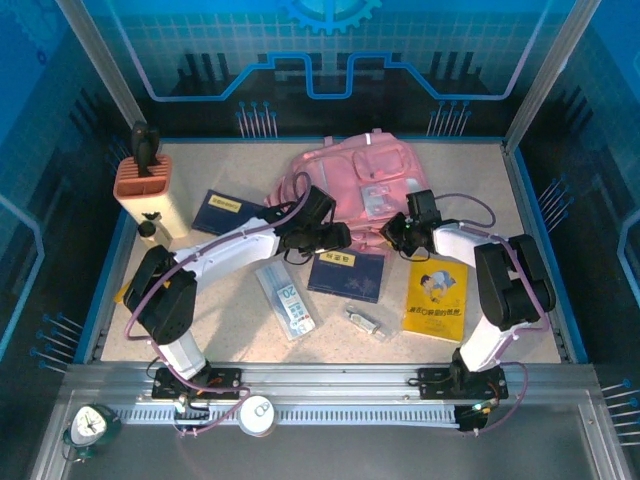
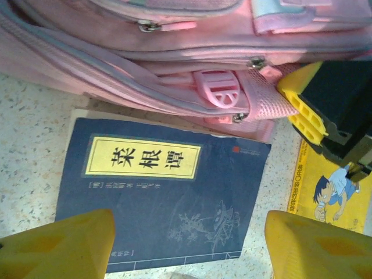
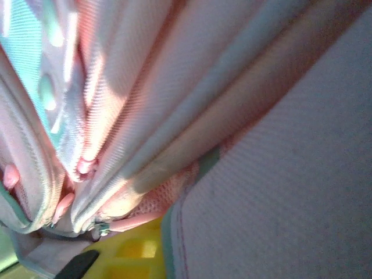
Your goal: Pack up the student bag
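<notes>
The zip's teeth (image 2: 113, 87) are curved around the student bag's edge to a metal slider (image 2: 238, 118). The zip will come apart behind the slider when I pull.
The student bag (image 1: 360, 185), a soft pink backpack, lies flat at the back middle of the table. My left gripper (image 1: 335, 240) hovers at its near edge, open, with yellow fingers (image 2: 64, 244) either side of a dark blue book (image 2: 163, 186) below; nothing is held. In the left wrist view the bag (image 2: 145, 64) shows its zips and a pink buckle. My right gripper (image 1: 395, 228) is at the bag's near right corner. In the right wrist view pink and pale bag fabric (image 3: 273, 174) lies across the jaws, over one yellow finger (image 3: 128, 253).
A second blue book (image 1: 228, 212) lies to the left, a yellow picture book (image 1: 437, 298) to the right. A clear pencil box (image 1: 287, 300) and a small metal item (image 1: 366, 322) sit in front. A pen holder (image 1: 148, 185) stands at the back left.
</notes>
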Controlling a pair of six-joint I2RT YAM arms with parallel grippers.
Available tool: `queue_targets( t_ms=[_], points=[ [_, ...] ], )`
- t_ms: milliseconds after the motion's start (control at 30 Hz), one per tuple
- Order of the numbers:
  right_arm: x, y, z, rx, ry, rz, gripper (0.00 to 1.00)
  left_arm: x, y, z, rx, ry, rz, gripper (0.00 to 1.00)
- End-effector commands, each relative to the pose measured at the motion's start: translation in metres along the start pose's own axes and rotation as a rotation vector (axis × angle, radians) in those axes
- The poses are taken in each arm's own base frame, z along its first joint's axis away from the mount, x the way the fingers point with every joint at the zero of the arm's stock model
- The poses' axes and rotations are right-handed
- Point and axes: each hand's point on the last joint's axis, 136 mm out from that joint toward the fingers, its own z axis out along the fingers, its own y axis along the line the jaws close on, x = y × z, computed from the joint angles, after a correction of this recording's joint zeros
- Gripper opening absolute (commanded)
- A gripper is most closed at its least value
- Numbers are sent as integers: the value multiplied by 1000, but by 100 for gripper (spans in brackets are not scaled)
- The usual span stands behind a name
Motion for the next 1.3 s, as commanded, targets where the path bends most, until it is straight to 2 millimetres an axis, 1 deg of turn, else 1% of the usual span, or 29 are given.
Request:
queue_targets(
  t_ms=[0,133,200,300,400,500,600,633,800,900,1000,1067,1100,1267],
  points=[
    [-17,41,-15,-121,-55,-10,9,1,-14,-6,40,-23,119,67],
    [-14,74,-38,-238,-45,3,8,-2,-28,-1,68,-60,234,62],
    [-13,89,-51,-275,-36,0,6,-5,-35,2,74,-78,302,61],
    [-12,105,-70,-298,-46,-29,5,-10,-36,4,42,-126,453,61],
    [-12,115,-88,-295,-61,-68,3,-15,-34,3,22,-167,517,61],
    [-14,122,-104,-318,-96,-79,3,-16,-40,4,50,-222,523,61],
    [-15,128,-117,-337,-117,-83,3,-18,-45,9,55,-269,528,61],
    [-15,131,-119,-339,-120,-87,3,-18,-46,13,49,-277,538,61],
    [-13,138,-127,-358,-124,-97,3,-31,-49,33,-27,-369,585,60],
    [-9,138,-127,-350,-117,-107,3,-38,-58,37,-17,-393,584,59],
    [-7,135,-126,-352,-115,-108,3,-49,-59,41,-48,-425,561,57],
    [-5,133,-124,-349,-109,-110,3,-53,-61,45,-61,-430,555,54],
    [-4,133,-122,-345,-106,-114,3,-55,-65,46,-58,-432,558,52],
    [0,126,-117,-333,-95,-108,1,-68,-73,46,-57,-462,537,45]
  ],
)
